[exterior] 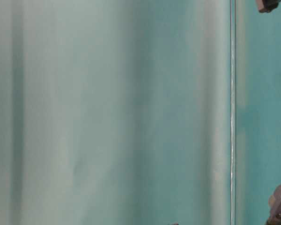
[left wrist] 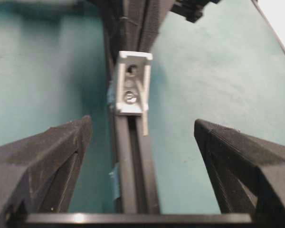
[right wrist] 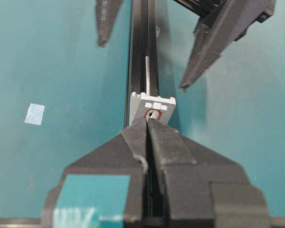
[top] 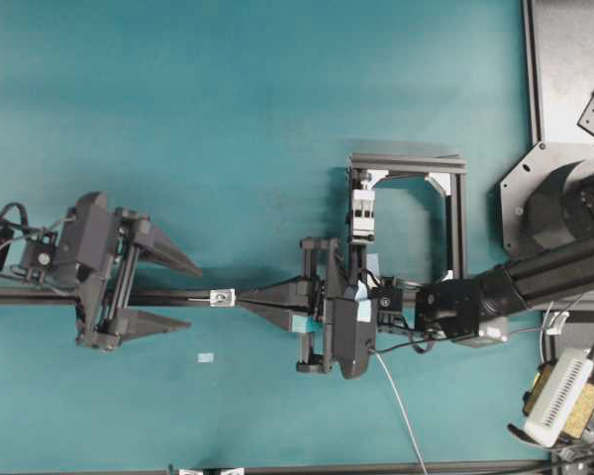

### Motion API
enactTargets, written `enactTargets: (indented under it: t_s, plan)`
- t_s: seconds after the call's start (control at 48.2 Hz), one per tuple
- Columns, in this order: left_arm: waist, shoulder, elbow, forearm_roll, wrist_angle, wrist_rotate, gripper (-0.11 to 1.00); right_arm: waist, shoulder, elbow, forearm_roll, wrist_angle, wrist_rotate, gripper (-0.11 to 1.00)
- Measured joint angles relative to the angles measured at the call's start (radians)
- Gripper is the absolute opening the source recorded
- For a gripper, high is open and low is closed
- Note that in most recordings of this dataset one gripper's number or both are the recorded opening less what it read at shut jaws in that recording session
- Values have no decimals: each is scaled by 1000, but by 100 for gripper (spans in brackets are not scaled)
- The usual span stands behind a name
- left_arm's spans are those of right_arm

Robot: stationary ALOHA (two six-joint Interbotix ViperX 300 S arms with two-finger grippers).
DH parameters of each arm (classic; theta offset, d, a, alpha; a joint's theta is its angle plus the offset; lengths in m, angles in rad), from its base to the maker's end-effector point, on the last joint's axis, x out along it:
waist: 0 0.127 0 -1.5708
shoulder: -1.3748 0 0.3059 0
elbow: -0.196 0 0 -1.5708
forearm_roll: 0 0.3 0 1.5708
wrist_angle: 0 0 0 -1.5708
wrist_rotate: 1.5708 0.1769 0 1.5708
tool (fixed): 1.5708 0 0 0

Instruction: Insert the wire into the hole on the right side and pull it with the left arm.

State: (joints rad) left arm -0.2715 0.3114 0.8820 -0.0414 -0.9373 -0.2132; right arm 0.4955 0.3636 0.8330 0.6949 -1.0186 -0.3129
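The wire [left wrist: 144, 121] has a long tail [top: 397, 395] trailing behind my right gripper, so it will go on sliding through the silvery bracket when I pull the wire's end.
The small silvery bracket [top: 221, 297] sits on a black rail. Its hole [right wrist: 153, 114] is ringed in red. My right gripper [top: 244, 299] is shut, with its tips [right wrist: 147, 120] pressed against the hole from the right. The thin pale wire [right wrist: 147, 76] pokes out of the bracket's far side along the rail. Its end [left wrist: 145, 116] shows in the left wrist view below the bracket [left wrist: 131, 83]. The wire's long tail [top: 401, 406] trails behind the right gripper. My left gripper [top: 194, 297] is open, its fingers [left wrist: 57, 156] straddling the rail and the wire end without touching them.
The black rail [top: 40, 296] runs left to right across the teal table. A black square frame with a white clamp block [top: 364, 213] stands behind the right gripper. A tape scrap [top: 206, 357] lies near the front. A beige connector block [top: 564, 401] sits at the right edge.
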Motion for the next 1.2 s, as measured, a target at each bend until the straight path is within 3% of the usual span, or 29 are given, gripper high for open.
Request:
enactTargets:
  t_s: [0.394, 0.519, 0.622, 0.768, 0.871, 0.996, 1.203]
  plan:
    - [-20, 0, -51, 2, 78, 0, 77, 0, 2, -2, 0, 2, 0, 1]
    - [-20, 0, -51, 0, 80, 0, 73, 0, 2, 0, 0, 2, 0, 1]
    - [-20, 0, -51, 2, 80, 0, 57, 0, 2, -2, 2, 2, 0, 1]
    - [-20, 0, -51, 2, 80, 2, 18, 0, 2, 0, 0, 3, 2, 1]
    - [-18, 0, -51, 0, 80, 11, -1, 0, 2, -2, 0, 2, 0, 1]
    - [-12, 0, -51, 0, 84, 18, -10, -2, 2, -2, 0, 3, 0, 1]
    - [-11, 0, -51, 0, 115, 18, -10, 0, 0, -2, 0, 3, 2, 1]
